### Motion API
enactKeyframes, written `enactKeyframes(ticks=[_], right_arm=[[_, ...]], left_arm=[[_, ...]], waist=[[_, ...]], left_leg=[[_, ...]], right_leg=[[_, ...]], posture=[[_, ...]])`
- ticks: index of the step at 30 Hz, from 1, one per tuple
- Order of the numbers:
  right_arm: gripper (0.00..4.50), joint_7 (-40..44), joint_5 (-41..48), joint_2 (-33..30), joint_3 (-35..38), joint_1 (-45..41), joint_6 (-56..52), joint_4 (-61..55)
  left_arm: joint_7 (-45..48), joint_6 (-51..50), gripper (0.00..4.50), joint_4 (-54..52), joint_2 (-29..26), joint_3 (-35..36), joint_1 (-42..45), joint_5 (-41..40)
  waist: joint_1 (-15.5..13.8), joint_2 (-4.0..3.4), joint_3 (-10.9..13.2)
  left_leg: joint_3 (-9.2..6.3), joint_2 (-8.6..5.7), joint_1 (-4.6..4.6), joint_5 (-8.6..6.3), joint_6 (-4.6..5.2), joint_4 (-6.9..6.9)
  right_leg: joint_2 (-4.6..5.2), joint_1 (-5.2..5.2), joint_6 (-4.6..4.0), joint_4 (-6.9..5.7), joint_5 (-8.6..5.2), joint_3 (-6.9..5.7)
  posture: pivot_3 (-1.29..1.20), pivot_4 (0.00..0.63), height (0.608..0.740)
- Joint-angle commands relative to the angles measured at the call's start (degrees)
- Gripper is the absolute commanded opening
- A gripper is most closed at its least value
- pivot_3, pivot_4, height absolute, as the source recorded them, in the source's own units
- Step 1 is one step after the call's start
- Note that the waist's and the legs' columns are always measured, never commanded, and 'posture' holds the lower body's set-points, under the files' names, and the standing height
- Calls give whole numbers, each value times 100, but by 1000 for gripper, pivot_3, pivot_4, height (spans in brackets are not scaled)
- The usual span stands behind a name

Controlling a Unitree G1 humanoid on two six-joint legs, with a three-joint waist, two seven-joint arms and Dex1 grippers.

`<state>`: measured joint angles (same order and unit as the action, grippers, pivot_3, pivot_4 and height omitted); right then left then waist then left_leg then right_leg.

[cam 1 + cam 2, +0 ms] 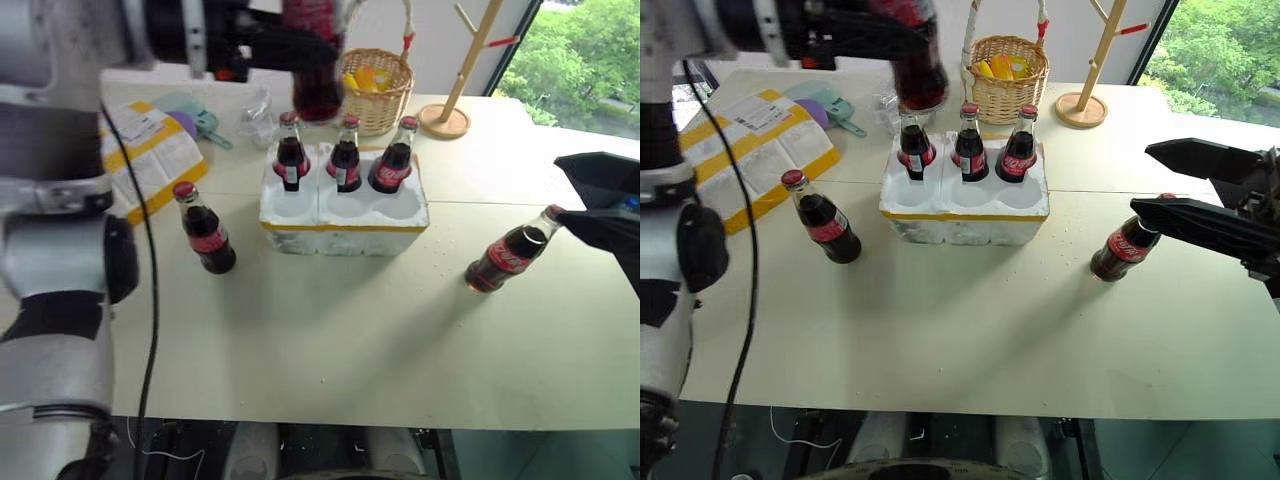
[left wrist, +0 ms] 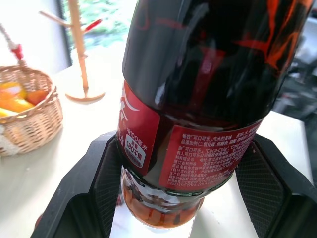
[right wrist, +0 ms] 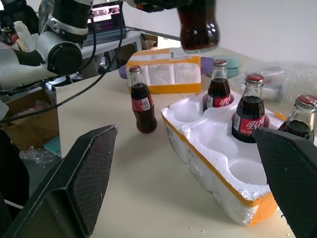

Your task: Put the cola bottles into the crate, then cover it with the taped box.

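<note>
My left gripper should keep bringing the held cola bottle (image 1: pixel 318 95), which is upright, to the crate's empty front middle well (image 1: pixel 346 204) and let go once the bottle sits inside.
The white foam crate (image 1: pixel 345 228) sits mid-table. Three cola bottles (image 1: pixel 346 158) stand in its back row of wells, and the front wells are bare. My left gripper (image 2: pixel 181 168) is shut on another cola bottle (image 1: pixel 316 90), held in the air above the crate's back left corner. A further bottle (image 1: pixel 205 232) stands on the table left of the crate. One more bottle (image 1: pixel 1123 247) stands to the right, its cap well below my open right gripper (image 1: pixel 1143 178). The taped box (image 1: pixel 150 150) lies at the back left.
A wicker basket (image 1: pixel 375 85) with yellow items stands right behind the crate. A wooden stand (image 1: pixel 445 120) is to its right. A clear plastic bag (image 1: pixel 258 115) and a teal scoop (image 1: pixel 200 122) lie between the box and the basket.
</note>
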<state>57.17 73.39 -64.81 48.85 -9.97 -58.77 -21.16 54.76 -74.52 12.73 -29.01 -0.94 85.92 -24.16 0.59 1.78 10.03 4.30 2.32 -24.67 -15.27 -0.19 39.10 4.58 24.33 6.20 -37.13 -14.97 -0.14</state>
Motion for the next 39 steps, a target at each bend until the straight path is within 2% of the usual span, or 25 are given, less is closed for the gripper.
enactKeyframes(ticks=[1, 3, 6, 11, 19, 28, 34, 39], right_arm=[[4500, -59, 93, 61, 251, 17, 126, -95], [4500, -79, 113, 75, 263, 43, 134, -119], [4500, -110, 119, 94, 248, 64, 155, -140], [4500, -73, -13, 109, 188, 167, 231, -171], [4500, -169, -3, 76, 104, 149, 326, -148], [4500, -325, 116, 98, 92, 144, 328, -208], [4500, -422, 166, 125, 29, 133, 350, -246], [4500, -476, 233, 95, 58, 150, 327, -265]], left_arm=[[-759, -376, 2733, -864, 356, 198, -71, -107], [-1109, -734, 2733, -1031, 622, 300, -173, -142], [-1447, -861, 2733, -1300, 724, 140, -450, -114], [-1766, -526, 2733, -1522, 680, -249, -945, -2], [-2233, -321, 2733, -1356, 1266, -96, -1337, -88], [-2398, 600, 2733, -957, 1434, -492, -1861, 181], [-2424, 1438, 2733, -363, 1827, -474, -2128, 274], [-2220, 1709, 2733, -415, 1704, -789, -2391, 414]], waist=[[0, -3, 1], [20, -8, 4], [28, -18, 6], [3, -19, 6], [-132, -15, 8], [-128, -17, 7], [-136, -17, 7], [-133, -18, 6]], left_leg=[[-1, 0, 0, 0, 0, -1], [-1, 0, 4, 0, 0, -1], [0, 1, 8, 0, 0, -2], [5, 1, 14, 0, -1, -4], [4, -13, 6, 0, 0, 0], [4, -14, 9, -1, 1, 0], [4, -18, 7, -1, 2, 1], [3, -18, 7, -1, 3, 0]], right_leg=[[0, 1, 0, -2, 0, 0], [-1, 1, 1, -5, -1, 2], [-4, 3, 1, -8, -1, 4], [-4, 3, 1, -11, -1, 11], [5, 2, 1, -4, -1, 13], [4, 1, 1, -6, -1, 13], [8, -1, 1, -3, 0, 13], [8, -1, 1, -4, 0, 13]], posture=[[0, 150, 740], [0, 150, 740], [0, 150, 740], [0, 150, 740], [0, 150, 740], [0, 150, 740], [0, 150, 740], [0, 150, 740]])
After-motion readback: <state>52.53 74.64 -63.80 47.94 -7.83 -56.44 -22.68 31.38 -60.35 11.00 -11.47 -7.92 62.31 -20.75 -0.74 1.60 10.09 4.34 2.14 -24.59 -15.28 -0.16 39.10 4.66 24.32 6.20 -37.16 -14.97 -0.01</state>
